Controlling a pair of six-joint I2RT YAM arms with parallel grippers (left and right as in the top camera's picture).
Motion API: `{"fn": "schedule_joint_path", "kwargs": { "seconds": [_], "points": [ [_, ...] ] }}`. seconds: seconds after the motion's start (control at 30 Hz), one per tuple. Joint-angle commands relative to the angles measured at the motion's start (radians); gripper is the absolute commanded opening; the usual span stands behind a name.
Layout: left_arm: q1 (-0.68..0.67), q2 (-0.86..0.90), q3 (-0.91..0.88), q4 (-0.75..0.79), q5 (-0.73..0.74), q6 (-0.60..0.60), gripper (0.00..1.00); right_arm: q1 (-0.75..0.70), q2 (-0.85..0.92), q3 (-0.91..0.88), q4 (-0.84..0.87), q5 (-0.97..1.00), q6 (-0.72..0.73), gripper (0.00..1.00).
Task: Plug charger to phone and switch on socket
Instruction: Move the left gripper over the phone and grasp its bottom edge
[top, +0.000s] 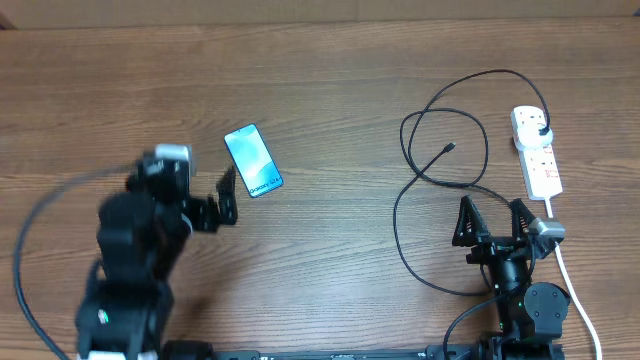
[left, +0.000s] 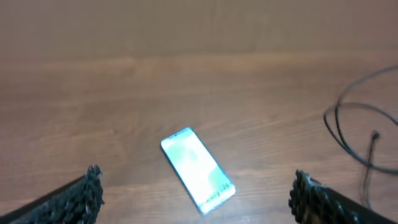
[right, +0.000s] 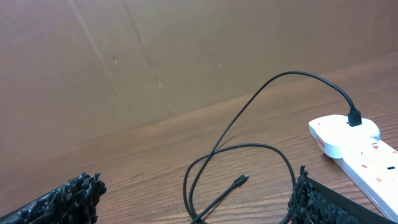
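The phone's lettered end (top: 266, 187) points toward my base and has to be free for the connector tip, so next I grab the phone across its far end (top: 241, 134).
The phone (top: 253, 160) lies flat on the wooden table with its light blue screen up; it also shows in the left wrist view (left: 198, 169). My left gripper (top: 224, 196) is open and empty, high above the table. The charger cable (top: 440, 170) lies in loose loops, its connector tip (top: 449, 149) free on the table, its black plug (top: 544, 131) seated in the socket (top: 536, 150). The right wrist view shows the tip (right: 241, 180) and the socket (right: 354, 143). My right gripper (top: 492, 212) is open and empty, well above the table (right: 198, 199).
The socket's white cord (top: 575, 290) runs down the right side past the right arm's base (top: 520, 300). The left arm's body (top: 135, 260) and its dark cable fill the lower left. A brown wall edges the table at the back.
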Motion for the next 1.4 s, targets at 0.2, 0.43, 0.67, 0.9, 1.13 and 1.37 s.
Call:
{"fn": "schedule_joint_path", "kwargs": {
  "seconds": [0.2, 0.43, 0.67, 0.9, 1.13, 1.37],
  "points": [
    [-0.001, 0.313, 0.323, -0.27, 0.324, -0.016, 0.99, -0.006, -0.008, -0.011, 0.004, 0.005, -0.004, 1.0],
    [-0.002, 0.478, 0.324, -0.303, 0.301, -0.136, 1.0, -0.006, -0.008, -0.011, 0.004, 0.006, -0.004, 1.0],
    [-0.039, 0.614, 0.443, -0.43, 0.032, -0.331, 1.0, -0.006, -0.008, -0.011, 0.004, 0.005, -0.004, 1.0],
    [-0.047, 0.808, 0.618, -0.481, 0.003, -0.423, 1.0, -0.006, -0.008, -0.011, 0.004, 0.006, -0.004, 1.0],
    [-0.048, 0.976, 0.62, -0.463, 0.01, -0.478, 1.0, -0.006, -0.008, -0.011, 0.004, 0.006, -0.004, 1.0],
    [-0.05, 1.102, 0.62, -0.386, -0.016, -0.603, 1.0, -0.006, -0.008, -0.011, 0.004, 0.006, -0.004, 1.0]
  ]
}}
